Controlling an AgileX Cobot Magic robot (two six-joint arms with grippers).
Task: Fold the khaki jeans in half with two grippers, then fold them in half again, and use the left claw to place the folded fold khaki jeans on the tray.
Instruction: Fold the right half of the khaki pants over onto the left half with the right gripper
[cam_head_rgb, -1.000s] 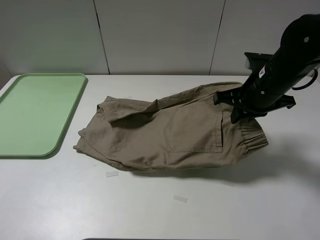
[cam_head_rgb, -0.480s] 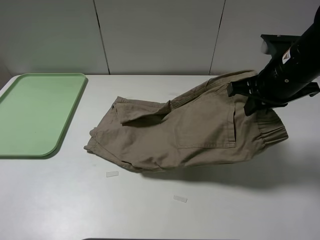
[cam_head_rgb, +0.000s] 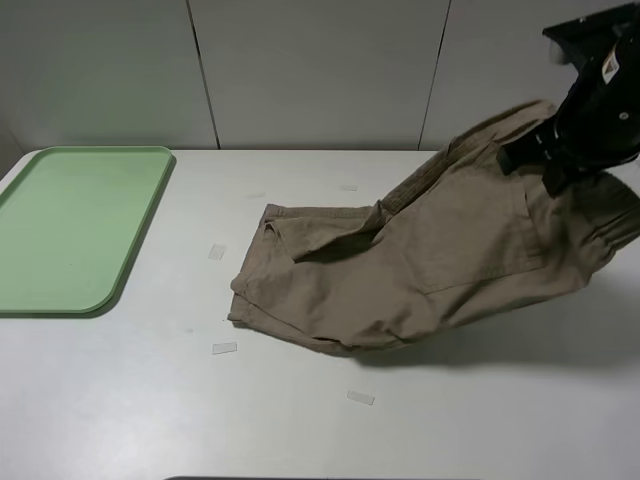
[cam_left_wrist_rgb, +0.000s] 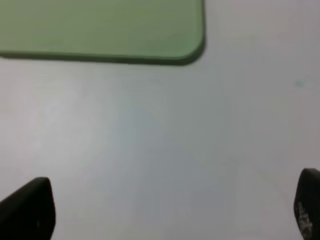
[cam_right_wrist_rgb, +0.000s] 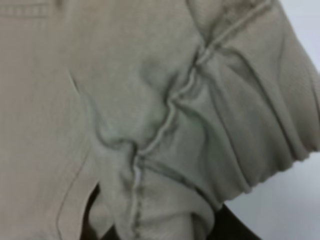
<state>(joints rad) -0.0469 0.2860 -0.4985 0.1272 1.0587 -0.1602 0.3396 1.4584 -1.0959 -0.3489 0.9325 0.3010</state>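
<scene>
Next, my right gripper carries the lifted waistband (cam_head_rgb: 612, 228) back and lays it over the legs (cam_head_rgb: 290, 280), because the khaki jeans already stretch from their resting leg ends to the waistband.
The khaki jeans (cam_head_rgb: 430, 270) hang slanted: the waistband end is lifted at the right and the leg ends drag on the white table. My right gripper (cam_head_rgb: 562, 168), high at the right edge of the exterior view, is shut on the bunched waistband. The right wrist view is filled with gathered khaki cloth (cam_right_wrist_rgb: 150, 100), with a dark finger (cam_right_wrist_rgb: 235, 225) just showing under it. The left gripper (cam_left_wrist_rgb: 170, 205) is out of the exterior view. In its wrist view it stands open over bare table, near a corner of the pale-green tray (cam_left_wrist_rgb: 100, 25). The tray (cam_head_rgb: 70, 225) lies at the far left.
Five small clear strips lie on the table: one (cam_head_rgb: 216, 251) left of the jeans, one (cam_head_rgb: 224, 348) below them, one (cam_head_rgb: 360, 397) nearer the front, two behind the jeans. A panelled wall runs along the back edge.
My right gripper has risen and moved right, pulling the jeans along the table away from the tray. A small strip that the cloth covered now shows.
</scene>
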